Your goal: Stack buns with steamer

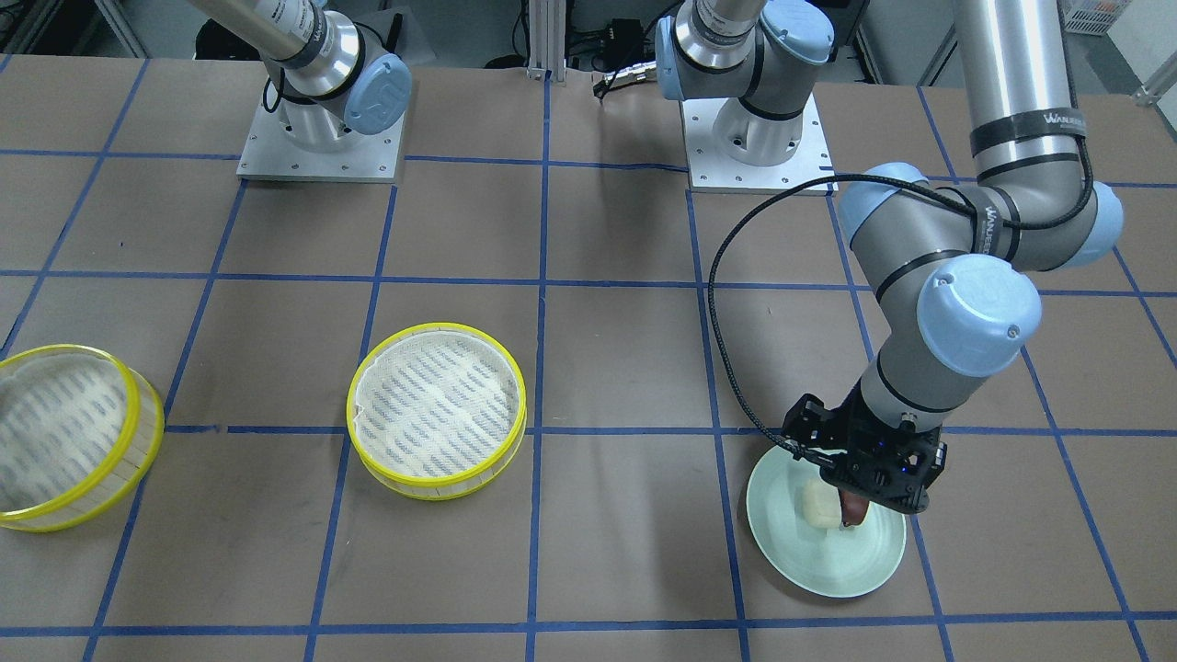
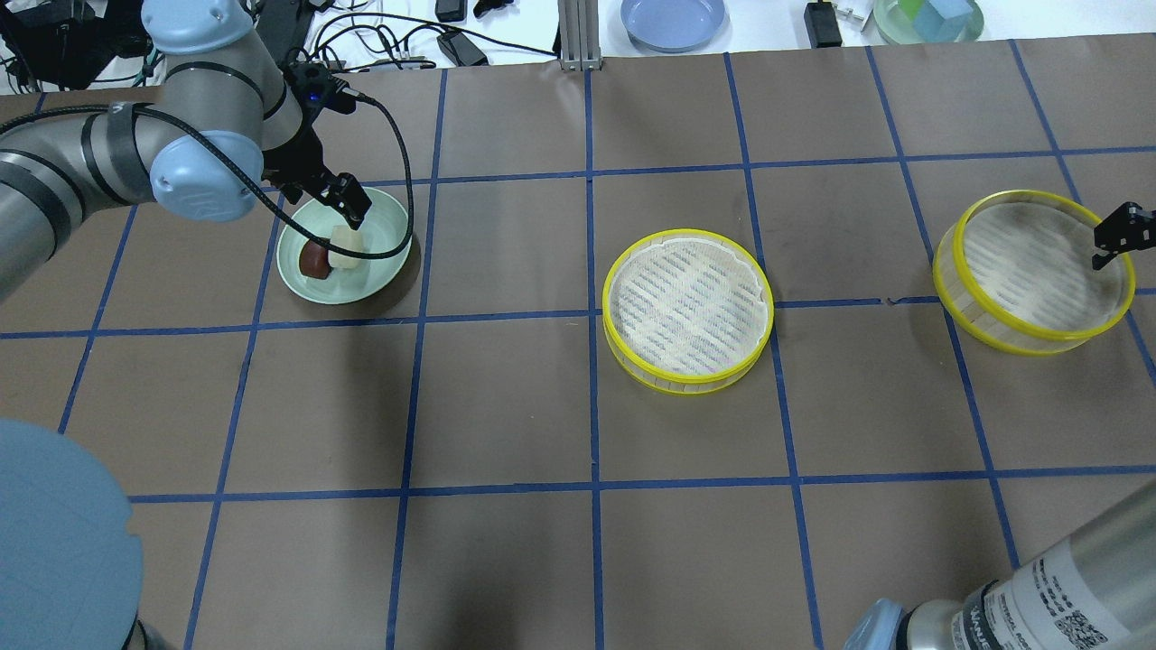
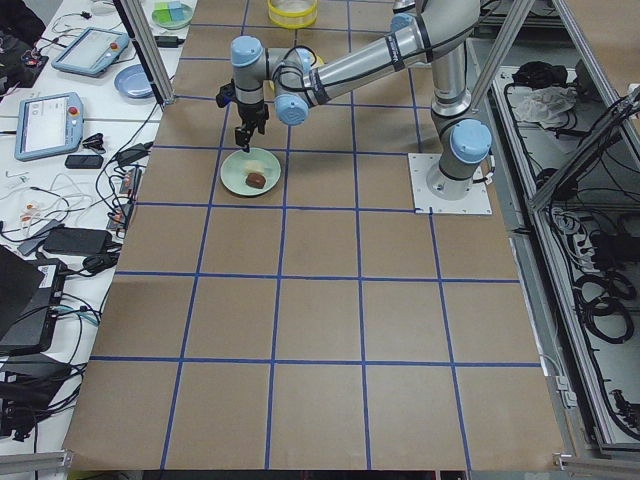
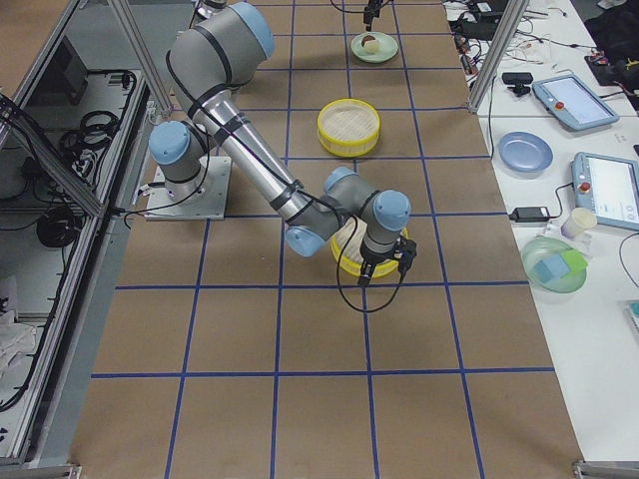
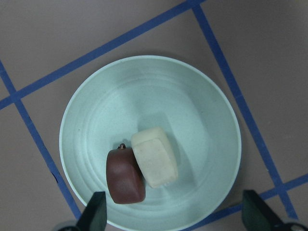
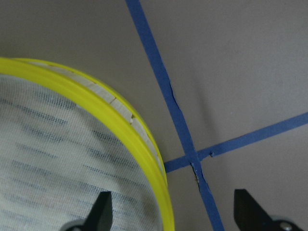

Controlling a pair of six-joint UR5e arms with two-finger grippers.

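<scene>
I expect the second level [image 1: 62, 432] to rest on the middle level's yellow rim [image 1: 521, 392] with both sides showing when I lower it, since both levels look equally wide.
A cream-white bun [image 5: 155, 156] and a dark reddish-brown bun [image 5: 125, 175] lie touching side by side on a pale green plate [image 5: 144, 91]. My left gripper [image 5: 175, 221] is open and empty, hovering right above the plate [image 2: 384, 226] and the buns [image 2: 348, 251]. One yellow-rimmed steamer tier [image 2: 688, 307] sits empty at the table's middle. The second tier [image 2: 1034, 271] sits flat at the right. My right gripper [image 6: 175, 216] is open and empty, over this tier's rim [image 6: 120, 120], one finger above its mesh and one outside.
Blue tape lines grid the brown table. A blue plate [image 2: 673, 18], a clear bowl with blocks [image 2: 926, 18] and cables lie beyond the far edge. The left arm's black cable [image 2: 397, 153] loops over the plate.
</scene>
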